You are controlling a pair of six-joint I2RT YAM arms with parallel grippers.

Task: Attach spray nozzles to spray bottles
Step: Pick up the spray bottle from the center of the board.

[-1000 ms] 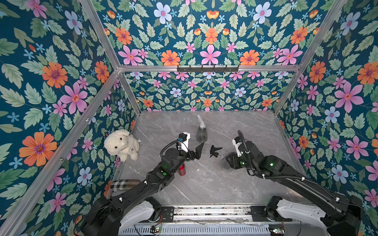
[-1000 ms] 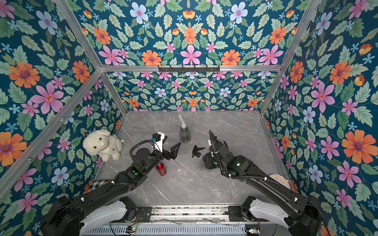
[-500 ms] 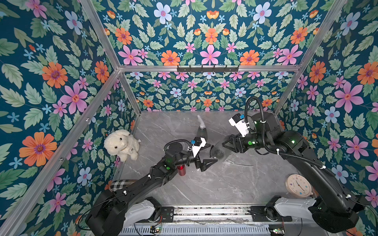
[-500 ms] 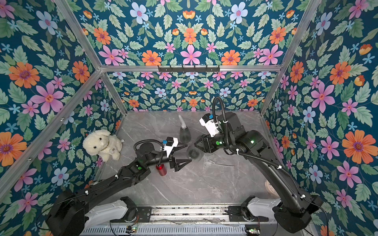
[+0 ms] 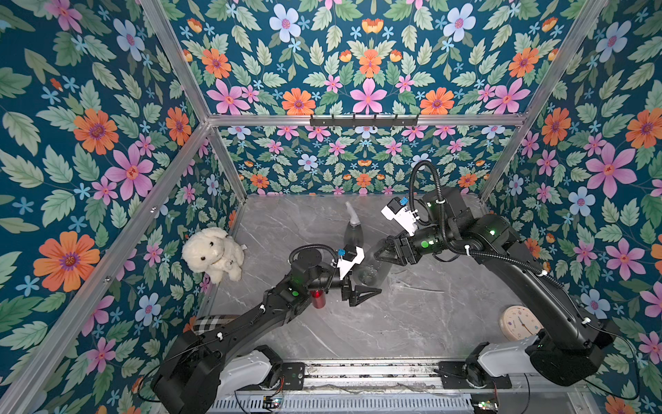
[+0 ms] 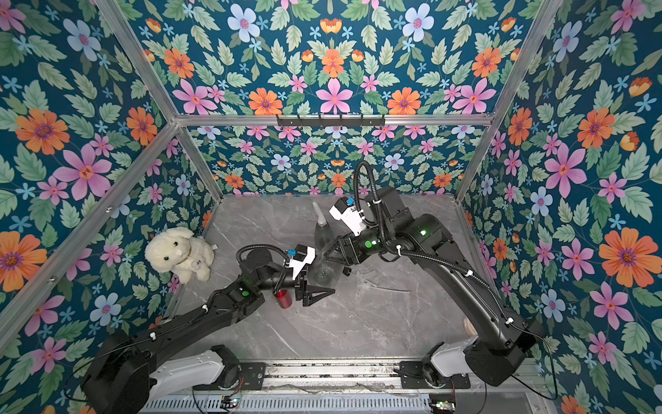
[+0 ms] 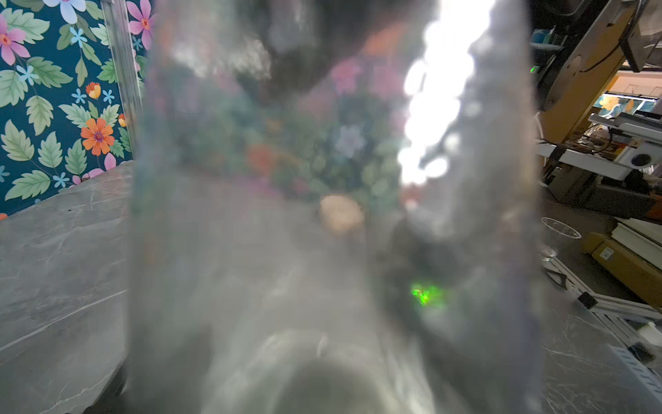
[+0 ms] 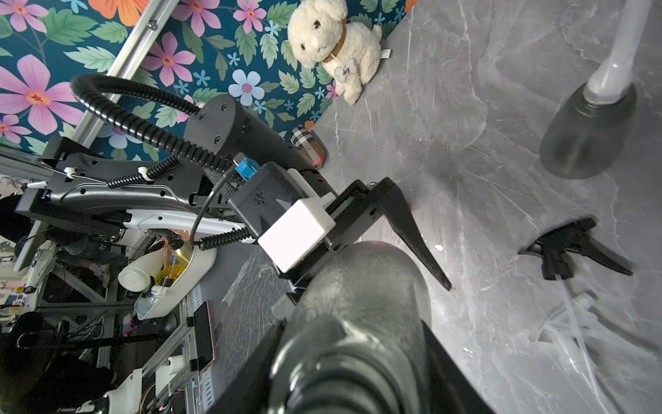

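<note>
My right gripper covers the grey bottle's neck [image 8: 344,391], where a nozzle goes, so next my left gripper takes the bottle's side [image 5: 371,274] before my right gripper fetches a nozzle.
My right gripper [image 8: 358,358] is shut on the neck end of a smoky-grey spray bottle [image 8: 361,283], holding it tilted above the table [image 5: 370,270]. My left gripper [image 5: 363,294] stands open at the bottle's base. One of its fingers [image 8: 412,233] lies along the bottle's side and the other is hidden behind it. The bottle [image 7: 322,215] fills the left wrist view. A second grey bottle [image 5: 353,231] stands at the back with a whitish nozzle on it. The red bottle [image 5: 318,299] stands under the left arm. A black nozzle [image 8: 569,251] and a whitish nozzle [image 8: 573,322] lie on the table.
A white plush dog [image 5: 213,252] sits by the left wall, with a plaid cylinder [image 8: 310,147] lying in front of it. A round clock [image 5: 519,322] lies near the right arm's base. Floral walls close in the back and both sides.
My right arm has lifted the grey bottle off the table and swung it toward the middle. My left gripper has moved to the front and right, to the bottle's base, its jaws narrowing slightly.
</note>
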